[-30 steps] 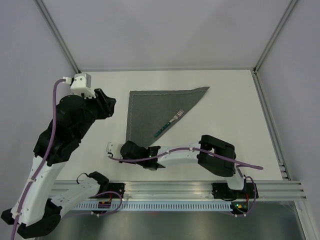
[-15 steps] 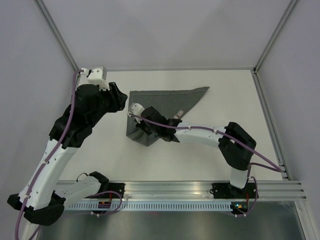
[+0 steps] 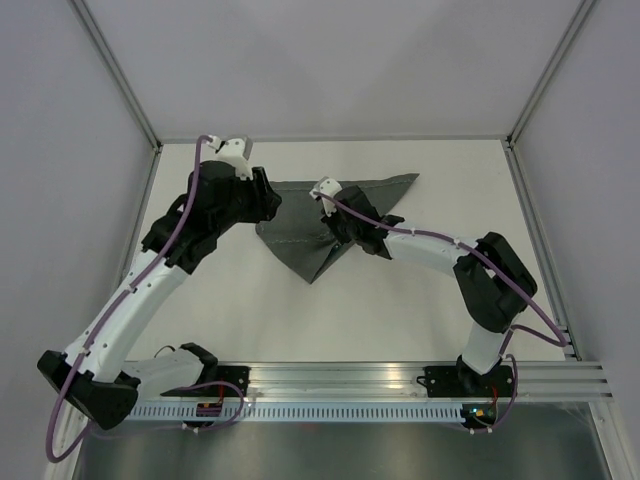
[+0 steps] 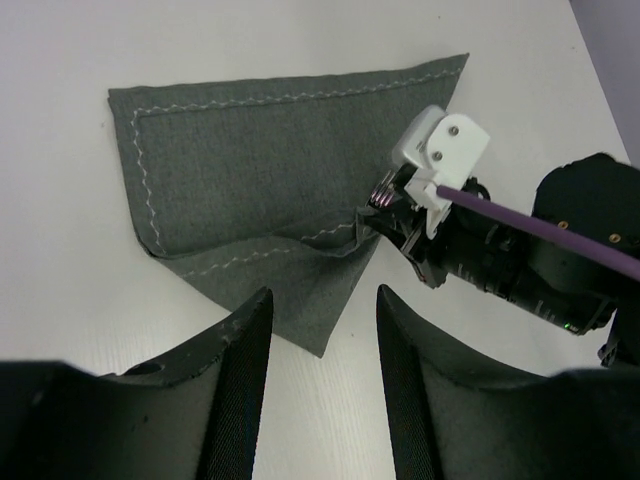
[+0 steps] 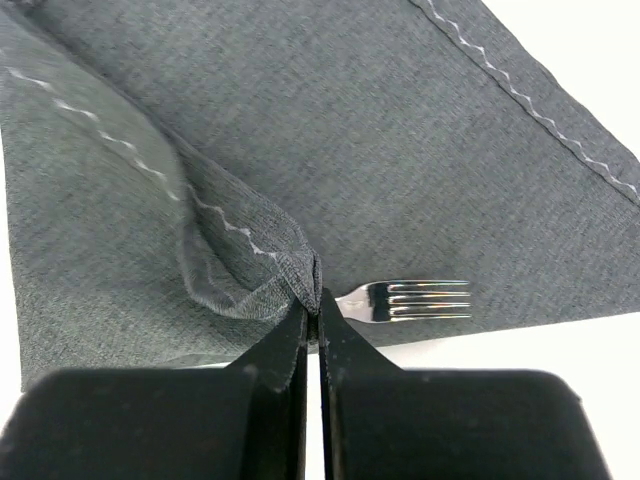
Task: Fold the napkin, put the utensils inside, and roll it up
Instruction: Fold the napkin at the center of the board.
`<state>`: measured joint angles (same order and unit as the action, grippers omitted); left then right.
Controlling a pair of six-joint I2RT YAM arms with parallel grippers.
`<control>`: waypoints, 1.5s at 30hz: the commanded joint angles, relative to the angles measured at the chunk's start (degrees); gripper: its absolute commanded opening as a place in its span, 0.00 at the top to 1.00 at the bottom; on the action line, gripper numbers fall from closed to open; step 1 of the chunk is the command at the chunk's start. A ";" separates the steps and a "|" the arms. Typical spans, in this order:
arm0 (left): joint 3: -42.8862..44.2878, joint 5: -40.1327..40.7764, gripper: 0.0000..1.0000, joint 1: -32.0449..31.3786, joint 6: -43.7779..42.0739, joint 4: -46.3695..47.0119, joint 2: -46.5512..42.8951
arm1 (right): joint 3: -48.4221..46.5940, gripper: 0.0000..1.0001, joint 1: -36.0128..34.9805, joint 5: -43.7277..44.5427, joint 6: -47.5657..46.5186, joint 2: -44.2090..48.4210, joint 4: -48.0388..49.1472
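Note:
My right gripper should next pull the napkin corner in my right gripper (image 5: 297, 268) toward the fork's tines (image 5: 428, 300) until the cloth gets to them, then let go, because the corner covers the fork's handle.
The dark grey napkin (image 3: 295, 240) lies folded in a triangle, pale stitching along its edges (image 4: 200, 170). My right gripper (image 3: 336, 238) is shut on a napkin corner (image 5: 300, 275) and holds it lifted and bunched over the cloth's middle. A silver fork (image 5: 415, 300) lies on the napkin just right of the shut jaws. Only its tines show; the handle is hidden. My left gripper (image 4: 320, 400) is open and holds nothing. It hovers above the table by the napkin's upper left corner (image 3: 268, 203), with the napkin's lower tip (image 4: 318, 345) showing between its fingers.
A white tabletop (image 3: 200, 300) is ringed by a metal frame and grey walls. The right arm (image 3: 440, 250) stretches across the table from the right base to the napkin. A purple cable (image 4: 540, 225) runs along its wrist.
My right gripper carried the napkin's near corner up and to the right, folding the lower part over. The left arm swung right towards the napkin's upper left corner.

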<state>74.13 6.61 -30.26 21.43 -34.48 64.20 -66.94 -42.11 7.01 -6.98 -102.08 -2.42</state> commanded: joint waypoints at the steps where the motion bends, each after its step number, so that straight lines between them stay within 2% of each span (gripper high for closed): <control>1: -1.88 -3.80 0.50 -0.15 2.38 4.86 1.18 | 0.23 1.00 1.23 -2.43 -0.93 1.62 1.71; 14: -10.23 -8.63 0.51 -0.24 4.93 12.68 6.19 | 0.23 0.99 4.66 -2.17 -0.66 -0.92 1.97; 33: -15.24 -11.53 0.51 -0.33 6.34 18.83 11.64 | -2.14 0.99 8.44 -3.93 1.53 -4.97 -0.66; 36: -15.85 -11.80 0.51 -0.41 6.43 19.71 12.35 | -3.63 0.79 9.23 -4.28 2.23 -5.32 -1.97; 37: -16.20 -11.88 0.51 -0.41 6.43 19.97 13.04 | -4.07 0.64 9.67 -4.54 2.32 -5.23 -2.76; 40: -16.56 -12.15 0.51 -0.41 6.52 21.21 14.97 | -6.01 0.46 12.56 -6.38 3.20 -4.27 -4.34; 42: -16.65 -12.76 0.51 -0.50 6.61 22.52 16.30 | -7.93 0.41 13.98 -6.83 3.64 -3.83 -5.58; 45: -16.30 -13.81 0.51 -0.68 6.87 24.28 19.46 | -10.04 0.41 16.61 -8.94 4.61 -3.12 -7.51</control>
<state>57.82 -5.04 -30.52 26.17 -14.57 81.19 -73.03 -27.59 0.08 -4.38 -107.20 -7.75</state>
